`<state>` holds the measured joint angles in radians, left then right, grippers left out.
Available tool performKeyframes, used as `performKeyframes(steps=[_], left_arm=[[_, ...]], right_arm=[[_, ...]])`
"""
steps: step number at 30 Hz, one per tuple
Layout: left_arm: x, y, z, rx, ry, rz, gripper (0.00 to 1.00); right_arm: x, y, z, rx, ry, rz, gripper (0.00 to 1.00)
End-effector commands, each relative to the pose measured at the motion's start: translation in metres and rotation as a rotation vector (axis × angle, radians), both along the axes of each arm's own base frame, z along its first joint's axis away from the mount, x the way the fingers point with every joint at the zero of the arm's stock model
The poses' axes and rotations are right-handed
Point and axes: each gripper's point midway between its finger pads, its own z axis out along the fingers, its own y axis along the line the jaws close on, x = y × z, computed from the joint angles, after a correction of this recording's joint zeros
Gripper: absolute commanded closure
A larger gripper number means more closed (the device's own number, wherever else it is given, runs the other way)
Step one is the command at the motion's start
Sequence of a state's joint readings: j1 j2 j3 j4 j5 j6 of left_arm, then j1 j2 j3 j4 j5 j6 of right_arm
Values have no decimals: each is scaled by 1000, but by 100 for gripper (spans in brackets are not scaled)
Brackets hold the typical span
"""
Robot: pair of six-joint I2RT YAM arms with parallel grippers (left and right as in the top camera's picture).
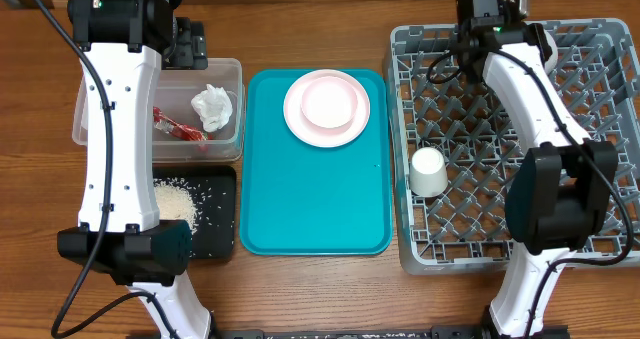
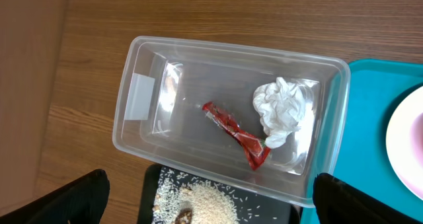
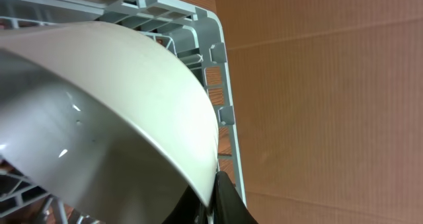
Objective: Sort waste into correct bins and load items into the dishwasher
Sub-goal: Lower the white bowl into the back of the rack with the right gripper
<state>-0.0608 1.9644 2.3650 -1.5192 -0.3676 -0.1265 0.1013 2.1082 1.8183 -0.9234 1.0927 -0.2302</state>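
Observation:
Next, my right gripper lets go of the rim of the whitish bowl (image 3: 132, 75) and pushes the bowl upside down onto the dish rack's pegs (image 1: 470, 101) with its fingers closed, because the bowl stands tilted in the dish rack.
A clear tub (image 2: 135, 95) holds the crumpled white napkin (image 2: 284, 112) and the red wrapper (image 2: 238, 135). My left gripper (image 2: 211, 197) hangs open above the tub, with nothing between its fingers. Below it the black tray (image 1: 222, 224) carries white rice (image 2: 211, 201) and a brown scrap. My right gripper (image 3: 215, 191) is shut on the rim of a whitish bowl (image 3: 112, 112), over the far part of the grey dish rack (image 1: 600, 129), just right of the middle. A cream cup (image 1: 428, 172) lies in the rack. The pink plate (image 1: 296, 119) bears another bowl (image 1: 330, 101).
The plate rests at the far end of the flat teal tray (image 1: 310, 199), which lies between the bins and the rack. Brown cardboard (image 3: 317, 105) stands behind the rack. Both white arms reach in from the near edge of the wooden table (image 1: 30, 179).

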Motion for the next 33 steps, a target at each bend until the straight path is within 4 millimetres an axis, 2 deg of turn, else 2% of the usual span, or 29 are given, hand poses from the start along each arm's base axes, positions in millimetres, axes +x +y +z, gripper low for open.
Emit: performKeyframes(steps=[1, 2, 3, 9, 19, 28, 33], left_arm=[[-1, 1, 13, 5, -35, -10, 0], [-1, 1, 13, 5, -35, -10, 0], [-1, 1, 13, 5, -35, -10, 0], [-1, 1, 13, 5, -35, -10, 0], [-1, 1, 13, 5, -35, -10, 0], [-1, 1, 13, 5, -35, -10, 0], [-1, 1, 13, 5, -35, -10, 0]], right_arm=[[-1, 24, -21, 26, 70, 60, 89], [0, 31, -21, 25, 76, 75, 78], [0, 34, -21, 24, 78, 81, 72], [2, 52, -22, 22, 82, 118, 56], [-2, 74, -23, 15, 119, 166, 50], [1, 102, -16, 22, 84, 223, 45], [0, 106, -10, 108, 21, 219, 43]])
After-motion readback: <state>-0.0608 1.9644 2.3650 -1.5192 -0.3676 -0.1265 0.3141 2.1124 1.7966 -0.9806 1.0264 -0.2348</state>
